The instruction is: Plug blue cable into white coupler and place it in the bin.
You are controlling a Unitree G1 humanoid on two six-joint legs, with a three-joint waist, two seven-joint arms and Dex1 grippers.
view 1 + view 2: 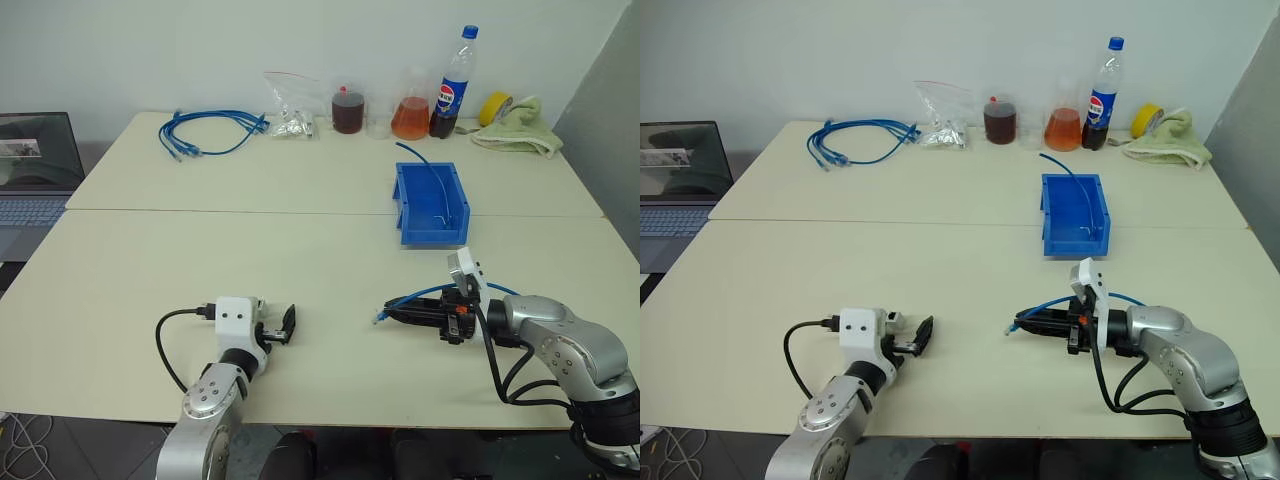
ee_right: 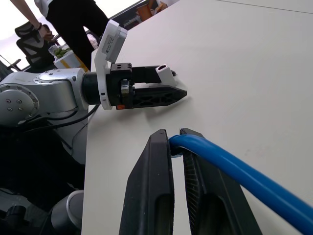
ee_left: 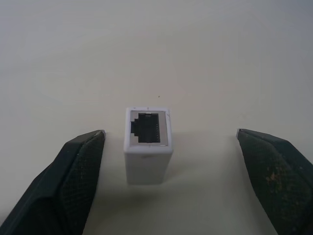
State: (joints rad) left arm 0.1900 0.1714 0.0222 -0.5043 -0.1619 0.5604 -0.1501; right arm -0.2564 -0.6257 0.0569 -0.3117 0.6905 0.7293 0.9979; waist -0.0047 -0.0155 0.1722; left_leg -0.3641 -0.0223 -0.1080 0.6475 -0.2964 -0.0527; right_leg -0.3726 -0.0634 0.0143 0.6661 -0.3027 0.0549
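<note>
The white coupler's socket notch (image 3: 134, 127) points at a finger of my left gripper, so next I turn around and hold the coupler by its near and far sides (image 3: 148, 169).
The white coupler (image 3: 146, 156) stands on the table with its dark socket face showing. It sits between the two fingers of my left gripper (image 3: 170, 133), which is open, with a gap on each side of the block. That gripper (image 1: 281, 327) rests low at the near left of the table. My right gripper (image 1: 395, 315) points left toward it and is shut on the blue cable (image 2: 230, 166) close to its plug end. The rest of the cable arcs back over my right wrist (image 1: 432, 292). The blue bin (image 1: 432, 235) stands beyond the right gripper.
A thin blue cable (image 1: 412, 153) lies in the bin and sticks out over its far wall. At the table's far edge are a looped bundle of blue cables (image 1: 205, 130), a clear bag (image 1: 290, 112), jars, a cola bottle (image 1: 456, 80), yellow tape and a towel (image 1: 518, 128). A laptop (image 1: 35, 165) sits at left.
</note>
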